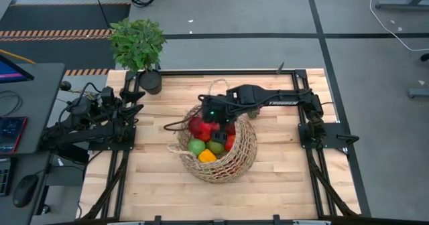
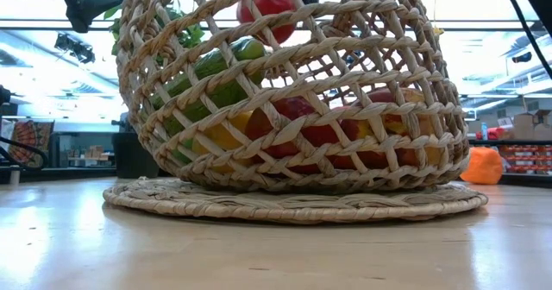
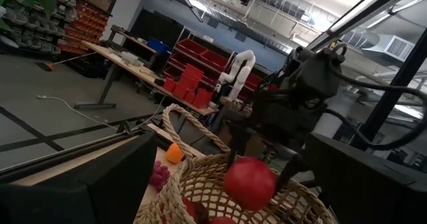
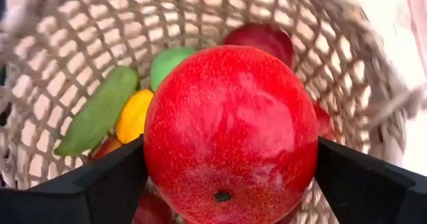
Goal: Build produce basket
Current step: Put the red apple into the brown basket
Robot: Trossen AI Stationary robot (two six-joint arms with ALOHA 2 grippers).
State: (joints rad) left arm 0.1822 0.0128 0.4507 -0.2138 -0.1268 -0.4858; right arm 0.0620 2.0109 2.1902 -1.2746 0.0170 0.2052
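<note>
My right gripper's wide-open fingers have the red apple (image 4: 231, 134) stuck between them above the basket, so my left gripper should come over and push it lightly into the basket (image 1: 218, 146).
The tan wicker basket (image 1: 224, 161) stands mid-table, leaning, on a flat woven round base (image 2: 293, 202). It holds several fruits: a cucumber (image 4: 97, 111), a yellow one (image 4: 133, 114), a green apple (image 4: 175, 63) and red ones (image 1: 198, 127). My right gripper (image 1: 213, 121) is over the basket's mouth, shut on a red apple (image 4: 230, 131), which also shows in the left wrist view (image 3: 249, 183) and the low view (image 2: 267, 3). My left gripper (image 1: 131, 108) waits open at the table's left edge, touching nothing. My right gripper pinches the red apple between its two fingers (image 4: 100, 184), one on each opposite side (image 4: 155, 159) of the apple. The fingers come from above, slanting down into the basket's mouth. The apple is lifted clear above the fruits in the basket.
A leafy potted plant (image 1: 139, 47) in a black pot stands at the table's far left corner. An orange (image 3: 175, 153) and purple grapes (image 3: 159, 174) lie on the table beside the basket. One loop handle (image 1: 216, 88) points toward the far edge. Bare wood (image 1: 288, 185) lies toward the near edge.
</note>
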